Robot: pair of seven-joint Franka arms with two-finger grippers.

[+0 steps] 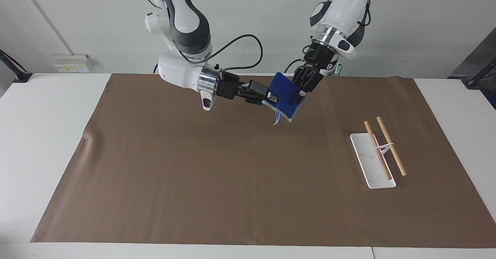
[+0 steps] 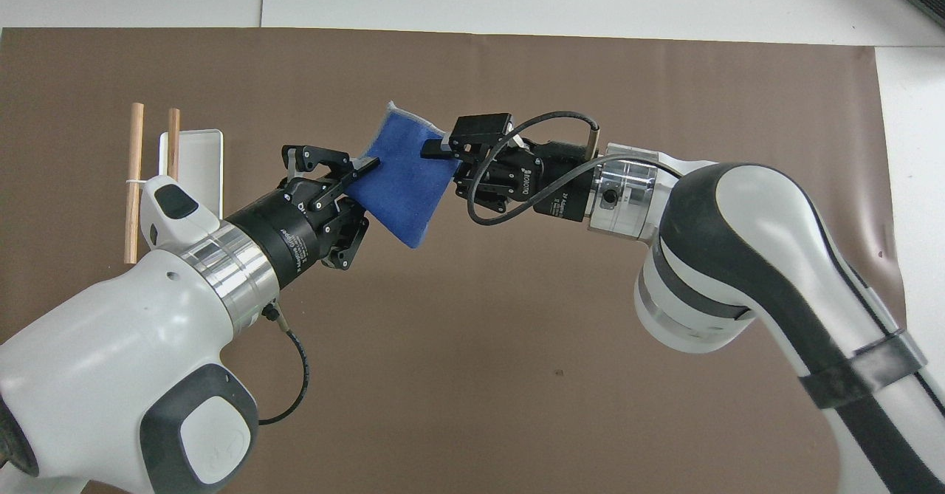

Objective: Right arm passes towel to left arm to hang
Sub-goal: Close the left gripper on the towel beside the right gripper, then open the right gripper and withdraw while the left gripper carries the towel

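I should open my right gripper and move it away before my left gripper takes the towel to the wooden rods (image 2: 173, 144), because both grippers are holding the towel's opposite edges (image 2: 440, 151).
The blue towel (image 1: 286, 90) hangs in the air over the brown mat, toward the robots' end of the table. My right gripper (image 1: 271, 95) is shut on one edge of it and holds it out sideways. My left gripper (image 1: 299, 95) has its fingers closed on the towel's other edge. In the overhead view the towel (image 2: 406, 184) is stretched between the left gripper (image 2: 362, 171) and the right gripper (image 2: 437, 149). The lower corner of the towel hangs free.
A white rack base (image 1: 370, 166) with two wooden rods (image 1: 391, 146) stands on the brown mat (image 1: 193, 166) toward the left arm's end; it also shows in the overhead view (image 2: 196, 154). A wall socket (image 1: 73, 63) is near the right arm's base.
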